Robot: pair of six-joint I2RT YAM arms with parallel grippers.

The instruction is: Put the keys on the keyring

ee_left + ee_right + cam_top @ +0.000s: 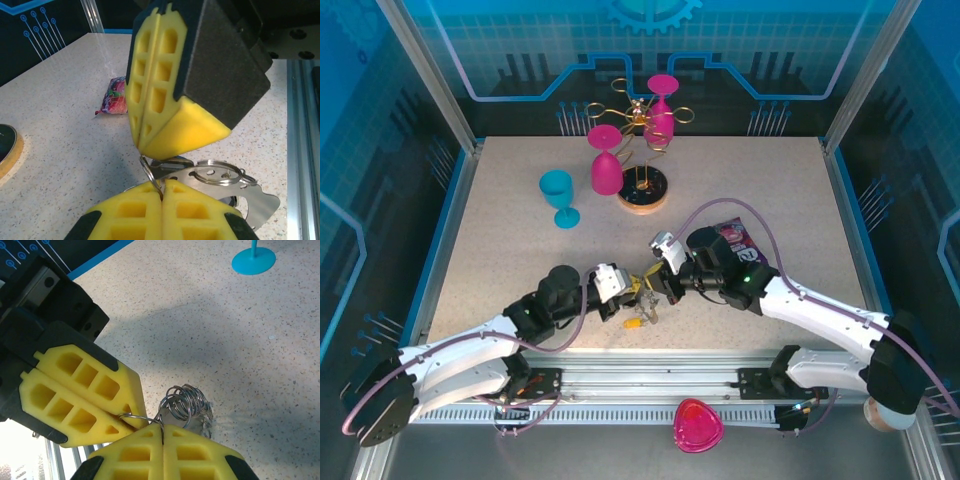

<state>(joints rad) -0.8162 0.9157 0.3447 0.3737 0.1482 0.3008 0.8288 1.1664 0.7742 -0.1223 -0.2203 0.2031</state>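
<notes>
The robot's right gripper is pinching the keyring's wire at a crooked angle to the left gripper's fingers, so next the right gripper opens, turns square and grips the keyring's end by the keys.
Low over the table's near middle, my two grippers meet tip to tip. The keyring is a thin grey wire running between them. My left gripper is shut on one part of that wire. My right gripper is shut on the wire right beside it. The keyring spans the short gap between both sets of yellow fingers. Silver keys with small split rings hang from it, just over the table. A yellow key head shows below the grippers.
A purple snack packet lies behind the right gripper. At the back stand a gold wire rack with pink glasses hanging upside down from its arms, and a blue glass. A pink cup sits beyond the front rail.
</notes>
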